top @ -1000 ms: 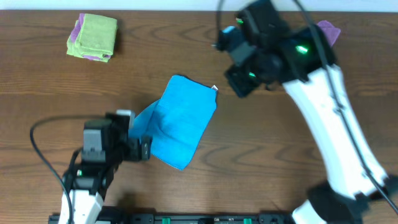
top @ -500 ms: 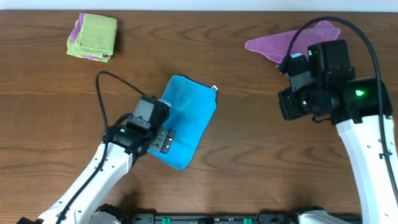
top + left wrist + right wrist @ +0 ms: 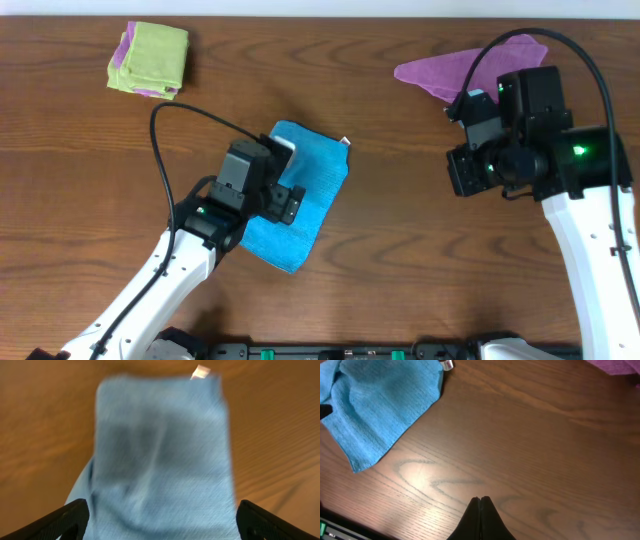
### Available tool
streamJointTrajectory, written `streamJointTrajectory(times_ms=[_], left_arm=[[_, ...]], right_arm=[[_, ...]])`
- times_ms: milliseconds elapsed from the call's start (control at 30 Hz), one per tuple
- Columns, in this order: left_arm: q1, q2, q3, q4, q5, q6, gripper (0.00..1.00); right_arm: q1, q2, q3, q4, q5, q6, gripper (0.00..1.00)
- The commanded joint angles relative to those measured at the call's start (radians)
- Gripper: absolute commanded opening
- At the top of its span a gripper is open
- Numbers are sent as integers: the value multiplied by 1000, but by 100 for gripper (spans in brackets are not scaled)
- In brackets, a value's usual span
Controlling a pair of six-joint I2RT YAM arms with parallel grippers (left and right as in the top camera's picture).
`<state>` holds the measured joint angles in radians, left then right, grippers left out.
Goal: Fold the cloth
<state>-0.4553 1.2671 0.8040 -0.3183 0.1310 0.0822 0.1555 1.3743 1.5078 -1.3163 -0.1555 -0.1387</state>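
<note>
I should use my left gripper to pinch the corner of a cloth flap [image 3: 81,485] and pull it straight, because the flap sticks out past the sky-blue cloth's long edge, far from my right gripper.
The sky-blue cloth [image 3: 322,170] lies folded into a long slanted rectangle on the table's middle, its white tag [image 3: 346,141] at the far right corner. My left gripper [image 3: 292,178] hovers over the cloth's left half, jaws wide open with nothing between them. In the left wrist view the cloth [image 3: 160,450] fills the space between the two black fingertips [image 3: 67,519], with the tag [image 3: 201,372] at the top. My right gripper [image 3: 465,170] is off to the right above bare wood, well apart from the cloth. Its jaws [image 3: 481,502] are shut and hold nothing; the cloth [image 3: 380,405] shows at upper left.
A lime-green folded cloth [image 3: 148,58] lies on a purple one at the back left. Another purple cloth [image 3: 470,70] lies spread at the back right, partly under the right arm; its edge [image 3: 620,365] shows in the right wrist view. The left arm's cable [image 3: 160,150] loops left of the cloth.
The left arm has swung in over the cloth and up towards its far end. The right arm has pulled away from the tag corner to the right, uncovering the purple cloth.
</note>
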Motion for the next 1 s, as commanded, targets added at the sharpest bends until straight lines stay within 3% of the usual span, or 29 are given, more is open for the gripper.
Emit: streamJointTrajectory(times_ms=[0, 300, 333, 367, 400, 467, 567, 767, 967], left_arm=[[-3, 1, 17, 23, 159, 1, 95], [-4, 1, 17, 42, 275, -1, 95], [-4, 1, 17, 51, 293, -1, 91], [-3, 1, 17, 51, 283, 0, 66], [-3, 2, 17, 29, 243, 0, 64], [-3, 10, 17, -10, 125, -21, 71], [-3, 37, 17, -69, -37, -83, 70], [-3, 131, 17, -163, -247, -179, 69], [-3, 159, 17, -272, -394, -299, 66]], right_arm=[[-6, -10, -3, -7, -18, 11, 2], [-6, -14, -3, -18, -65, 10, 2], [-6, -23, -3, -24, -83, 0, 1], [-6, -41, -3, -38, -88, -22, 2], [-6, -75, -4, -51, -89, -31, 2], [-6, -138, -16, -53, -87, -51, 2], [-6, -257, -69, -29, -75, -61, 2], [-6, -469, -245, 18, -47, -48, 2], [-6, -551, -327, 10, -47, -15, 2]])
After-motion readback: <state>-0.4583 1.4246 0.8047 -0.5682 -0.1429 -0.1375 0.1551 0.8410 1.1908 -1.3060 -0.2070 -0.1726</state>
